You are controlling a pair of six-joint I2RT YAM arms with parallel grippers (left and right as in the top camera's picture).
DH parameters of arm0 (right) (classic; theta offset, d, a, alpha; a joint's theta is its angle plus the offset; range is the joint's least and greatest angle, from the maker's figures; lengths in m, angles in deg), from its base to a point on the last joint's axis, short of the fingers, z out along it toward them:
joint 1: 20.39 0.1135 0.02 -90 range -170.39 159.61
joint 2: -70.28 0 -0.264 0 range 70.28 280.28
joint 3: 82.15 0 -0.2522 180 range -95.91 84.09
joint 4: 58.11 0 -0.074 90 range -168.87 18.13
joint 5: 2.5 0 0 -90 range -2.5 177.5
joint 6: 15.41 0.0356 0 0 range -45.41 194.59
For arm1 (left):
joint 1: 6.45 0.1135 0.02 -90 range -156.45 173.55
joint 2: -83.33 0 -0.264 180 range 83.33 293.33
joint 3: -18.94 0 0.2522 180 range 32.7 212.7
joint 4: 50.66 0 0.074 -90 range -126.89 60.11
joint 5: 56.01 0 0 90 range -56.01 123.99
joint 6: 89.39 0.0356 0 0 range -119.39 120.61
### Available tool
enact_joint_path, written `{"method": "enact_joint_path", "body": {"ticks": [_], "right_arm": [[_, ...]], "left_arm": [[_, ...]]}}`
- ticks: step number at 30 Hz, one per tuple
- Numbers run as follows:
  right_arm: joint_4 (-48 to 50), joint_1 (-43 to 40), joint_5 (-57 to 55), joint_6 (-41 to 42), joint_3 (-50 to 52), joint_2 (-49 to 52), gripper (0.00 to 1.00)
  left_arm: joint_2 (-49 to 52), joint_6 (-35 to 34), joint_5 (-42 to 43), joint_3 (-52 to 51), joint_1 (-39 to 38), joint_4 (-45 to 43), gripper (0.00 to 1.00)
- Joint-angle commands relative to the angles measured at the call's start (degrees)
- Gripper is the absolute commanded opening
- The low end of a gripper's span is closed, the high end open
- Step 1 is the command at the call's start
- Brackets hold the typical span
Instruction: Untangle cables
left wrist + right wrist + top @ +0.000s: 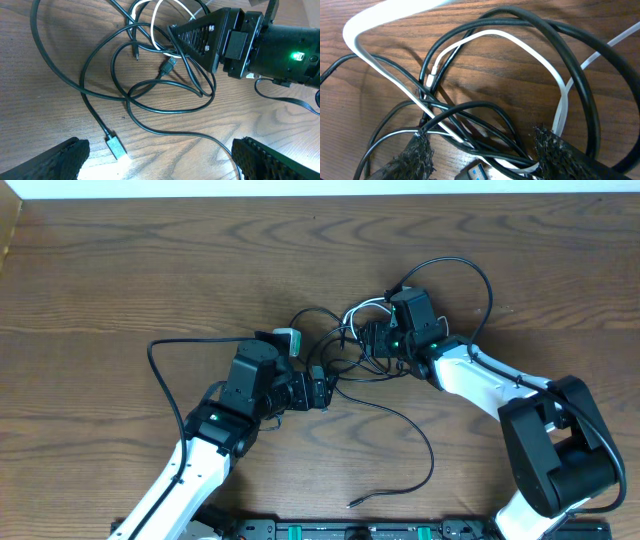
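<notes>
Crossed black cords (470,142) are between my right gripper's fingers together with the white cord, so I should back away. I should then grab the white cord by its raised bend (352,32) and lift it free.
The cables (345,345) lie in a tangle on the wooden table between my two grippers: several thin black cords and one white cord (365,307). My left gripper (322,392) is open and empty just left of the tangle. In the left wrist view its jaws (160,160) stand wide apart above a silver plug (116,146), with the black loops (160,80) ahead. My right gripper (372,340) sits in the tangle. In the right wrist view its open fingers (482,150) straddle black cords and the white cord (555,80); a blue-tipped USB plug (476,172) lies between them.
One black cord trails from the tangle toward the front, ending in a plug (352,502). Thicker arm cords loop at the left (152,358) and upper right (478,275). The arms' base rail (350,530) runs along the front edge.
</notes>
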Motion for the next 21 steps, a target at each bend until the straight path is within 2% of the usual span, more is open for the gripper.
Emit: {"method": "enact_joint_path", "body": {"ticks": [1, 8, 12, 21], "right_arm": [[-0.48, 0.17, -0.17, 0.46, -0.28, -2.86, 0.64], [-3.87, 0.11, 0.83, 0.81, -0.28, -5.86, 0.68], [-6.47, 0.13, -2.14, 0.81, -0.26, -5.01, 0.7], [-4.02, 0.13, -5.18, 1.7, -0.26, -1.14, 0.72]], "left_arm": [[-0.17, 0.98, -0.74, 0.79, -0.13, 0.11, 0.98], [-0.17, 0.98, -0.74, 0.79, -0.13, 0.11, 0.98], [-0.17, 1.01, -0.74, 0.79, -0.13, 0.11, 0.98], [-0.17, 1.01, -0.74, 0.79, -0.13, 0.11, 0.98]]}}
